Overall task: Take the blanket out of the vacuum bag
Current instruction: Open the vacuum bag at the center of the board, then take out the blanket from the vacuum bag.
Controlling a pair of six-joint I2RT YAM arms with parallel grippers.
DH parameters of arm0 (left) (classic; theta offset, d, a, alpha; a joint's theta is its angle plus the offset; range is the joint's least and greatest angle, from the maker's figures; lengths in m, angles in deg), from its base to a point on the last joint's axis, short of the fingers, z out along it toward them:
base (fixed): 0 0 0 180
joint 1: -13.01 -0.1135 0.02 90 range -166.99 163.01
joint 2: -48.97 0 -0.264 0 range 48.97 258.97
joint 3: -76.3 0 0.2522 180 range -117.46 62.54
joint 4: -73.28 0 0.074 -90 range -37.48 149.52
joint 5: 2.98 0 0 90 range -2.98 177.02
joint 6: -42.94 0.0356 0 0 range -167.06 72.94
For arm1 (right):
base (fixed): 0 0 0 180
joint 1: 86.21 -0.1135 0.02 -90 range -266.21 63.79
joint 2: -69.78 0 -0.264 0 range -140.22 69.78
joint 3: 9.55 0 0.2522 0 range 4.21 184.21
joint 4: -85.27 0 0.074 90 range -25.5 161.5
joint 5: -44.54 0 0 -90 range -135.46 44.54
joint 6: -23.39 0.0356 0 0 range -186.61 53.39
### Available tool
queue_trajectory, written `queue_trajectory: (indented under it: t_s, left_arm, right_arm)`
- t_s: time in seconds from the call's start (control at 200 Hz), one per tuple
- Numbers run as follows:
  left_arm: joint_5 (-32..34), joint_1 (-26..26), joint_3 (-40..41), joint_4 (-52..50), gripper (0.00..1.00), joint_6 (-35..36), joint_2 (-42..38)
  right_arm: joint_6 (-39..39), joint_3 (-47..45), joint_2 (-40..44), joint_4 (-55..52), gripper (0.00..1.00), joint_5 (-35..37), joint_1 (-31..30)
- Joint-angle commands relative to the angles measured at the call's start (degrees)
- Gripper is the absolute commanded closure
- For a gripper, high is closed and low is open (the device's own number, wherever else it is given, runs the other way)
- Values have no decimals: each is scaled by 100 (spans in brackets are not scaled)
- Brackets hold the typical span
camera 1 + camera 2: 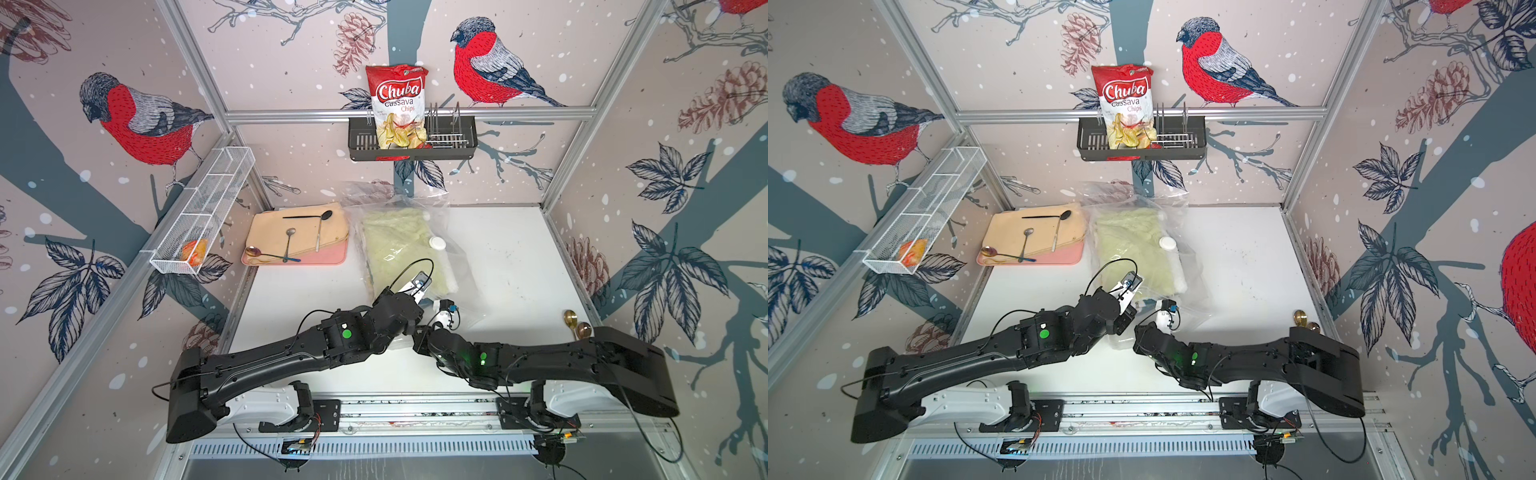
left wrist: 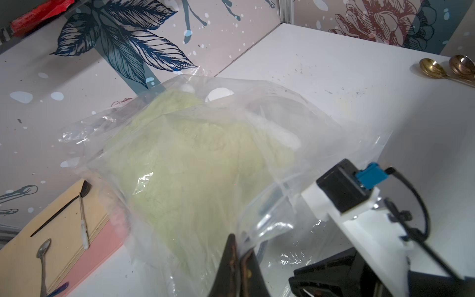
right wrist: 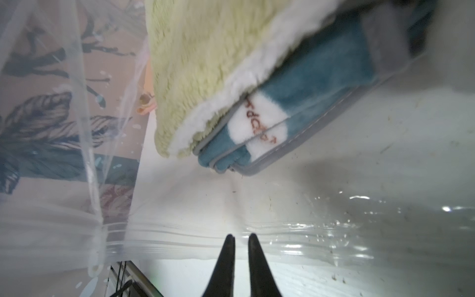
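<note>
My right gripper needs to reach through the bag's raised opening to the blanket's edge (image 3: 257,134), because its fingers are over the zip strip (image 3: 292,241) of the bag's lower edge, short of the blanket.
The vacuum bag (image 1: 461,257) lies on the white table in both top views, clear and crinkly, with a white valve cap (image 1: 437,243) on top. The folded pale-green blanket (image 1: 399,245) is inside it. In the right wrist view the blanket (image 3: 210,64) also shows white and teal layers. My left gripper (image 2: 240,246) is shut on the bag's near upper edge and holds the film raised. My right gripper (image 3: 241,237) has its tips over the zip strip (image 3: 167,236) of the lower lip. A narrow gap shows between its jaws, and whether they pinch film is unclear.
A pink tray (image 1: 299,261) with a beige board and several spoons sits left of the bag. A white wire basket (image 1: 208,208) hangs on the left wall. A black shelf (image 1: 457,143) on the back wall holds a red chips bag (image 1: 397,104). Two gold spoons (image 1: 575,324) lie at the table's right edge.
</note>
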Motion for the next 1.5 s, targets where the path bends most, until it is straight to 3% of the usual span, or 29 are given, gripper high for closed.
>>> queue_trajectory:
  t_s: [0.0, 0.165, 0.3, 0.51, 0.77, 1.066, 1.256, 1.496]
  left_arm:
    - [-322, -48, 60, 365, 100, -57, -45]
    - [-485, -134, 162, 453, 100, -93, -212]
    - [-690, -309, 202, 476, 100, -133, -423]
    - [-919, -376, 317, 538, 100, -145, -619]
    - [-1104, -373, 308, 442, 100, -147, -547]
    - [-1535, -363, 340, 463, 94, -155, -381]
    - [-1693, -363, 343, 517, 90, -141, -378]
    - [-1890, -365, 386, 601, 86, -173, -379]
  right_arm:
    - [-84, 213, -382, 24, 86, -81, -45]
    - [-49, 608, -782, -369, 86, 241, -361]
    - [283, 499, -1199, 15, 87, -172, -394]
    - [285, 369, -994, -135, 87, 73, -335]
    - [-116, -162, 329, -293, 87, 56, 565]
    - [-394, -643, 1332, 454, 86, -876, 1961]
    - [180, -895, 1213, 1167, 74, -1097, 1896]
    - [932, -1060, 325, 2875, 61, -933, 1349]
